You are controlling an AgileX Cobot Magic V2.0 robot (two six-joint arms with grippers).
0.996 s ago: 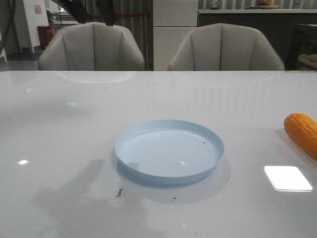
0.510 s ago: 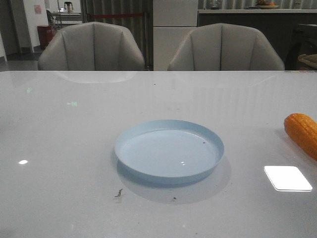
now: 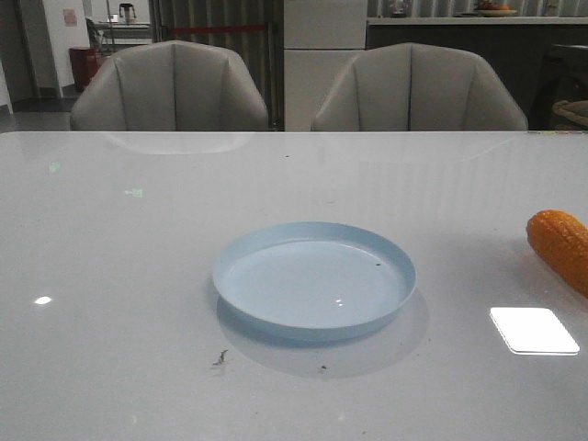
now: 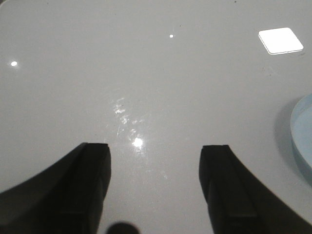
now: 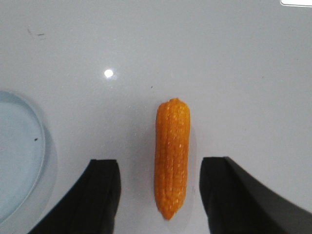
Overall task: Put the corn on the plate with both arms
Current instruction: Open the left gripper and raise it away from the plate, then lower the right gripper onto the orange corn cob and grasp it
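Observation:
The corn (image 3: 560,246) is across the plate from my left gripper, so my right gripper should pick up the corn and put it down inside the plate's rim (image 3: 314,277).
The pale blue plate (image 3: 313,281) lies empty at the middle of the table; its rim also shows in the left wrist view (image 4: 302,134) and in the right wrist view (image 5: 19,156). The orange corn (image 3: 562,246) lies on the table at the right edge of the front view. In the right wrist view the corn (image 5: 172,156) lies between the open fingers of my right gripper (image 5: 158,168), which hovers above it without touching. My left gripper (image 4: 155,153) is open and empty over bare table beside the plate. Neither gripper shows in the front view.
Two grey chairs (image 3: 171,84) stand behind the table's far edge. A bright rectangular light reflection (image 3: 534,330) lies on the table (image 3: 138,257) to the right of the plate. Small dark specks (image 3: 220,357) lie in front of the plate.
A dark arm at the front view's top left and its shadow left of the plate were there one second ago and are gone now. Plate and corn have not moved.

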